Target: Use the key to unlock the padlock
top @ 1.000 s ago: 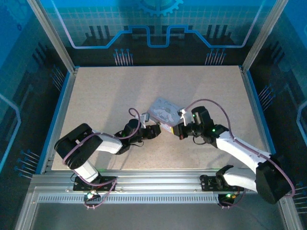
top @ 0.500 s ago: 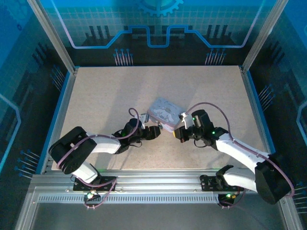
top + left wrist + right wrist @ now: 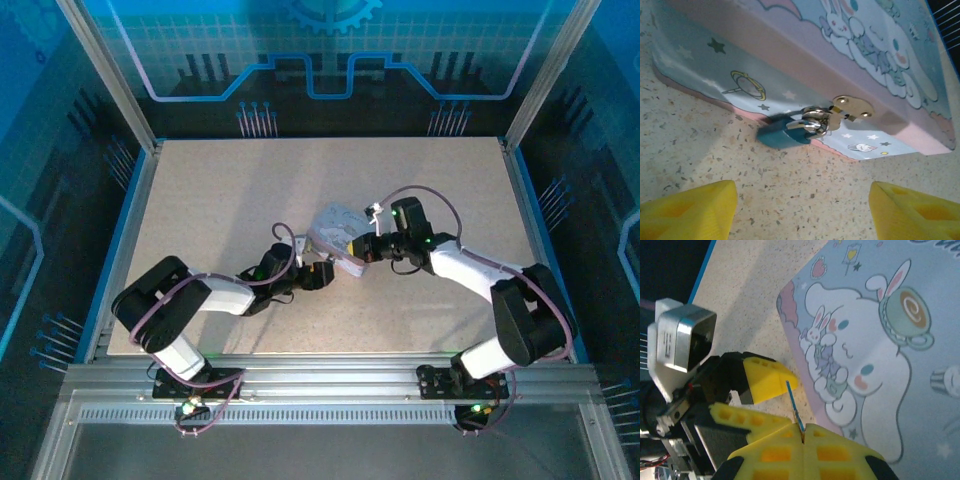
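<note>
I can see the padlock's body [image 3: 782,136] lying at a slant under the hasp, so my left gripper should grip its sides [image 3: 799,137] and keep it straight before my right gripper brings the key.
The padlock [image 3: 785,134], small and dark teal with a silvery shackle, hangs from the brass hasp [image 3: 853,106] on the front wall of the pale cartoon-printed box [image 3: 790,55] and rests on the table. My left gripper [image 3: 802,212] stands open just in front of it, with bare tabletop between its yellow fingers [image 3: 690,210]. My right gripper [image 3: 803,428] is shut on the key [image 3: 794,402], a thin bluish sliver sticking out past its tips. It hovers at the box's [image 3: 865,340] near edge, close above the left gripper's finger [image 3: 767,380].
The box [image 3: 335,228] lies mid-table with both grippers meeting at its near side, left gripper [image 3: 322,274] and right gripper [image 3: 358,250]. Speckled tabletop [image 3: 220,190] spreads all around. Metal frame rails [image 3: 135,220] edge the table.
My left gripper has opened wide and stayed in front of the padlock. The right arm has swung toward the back, bringing the key to the box's near edge.
</note>
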Robot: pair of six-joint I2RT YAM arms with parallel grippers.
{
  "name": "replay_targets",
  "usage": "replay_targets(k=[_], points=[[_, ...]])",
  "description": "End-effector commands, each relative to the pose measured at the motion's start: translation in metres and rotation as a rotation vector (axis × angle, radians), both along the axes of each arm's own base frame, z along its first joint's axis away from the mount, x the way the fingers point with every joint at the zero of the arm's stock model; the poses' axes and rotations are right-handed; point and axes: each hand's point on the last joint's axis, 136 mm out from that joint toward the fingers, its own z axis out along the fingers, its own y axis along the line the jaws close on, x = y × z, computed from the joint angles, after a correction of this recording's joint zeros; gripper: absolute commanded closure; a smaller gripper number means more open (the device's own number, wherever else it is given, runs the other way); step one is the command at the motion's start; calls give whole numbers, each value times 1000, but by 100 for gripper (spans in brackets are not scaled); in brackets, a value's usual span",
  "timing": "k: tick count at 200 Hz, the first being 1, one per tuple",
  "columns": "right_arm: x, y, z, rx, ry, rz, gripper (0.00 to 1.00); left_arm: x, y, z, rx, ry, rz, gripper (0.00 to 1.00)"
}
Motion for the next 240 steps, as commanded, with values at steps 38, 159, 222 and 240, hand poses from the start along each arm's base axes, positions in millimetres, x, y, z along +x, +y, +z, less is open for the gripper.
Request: replay_targets(k=[38,159,222,240], points=[[2,-16,-34,-73,134,-62,98,18,-14,5,19,-87,-55,27],[-12,-22,-53,-120,174,-60,98,37,-25,-12,84,-146,-88,29],[-11,-20,-52,-117,169,-52,98,35,-28,-20,70,-124,-100,40],[-11,-19,-51,-115,166,-53,98,34,-30,-21,59,-119,-101,44]])
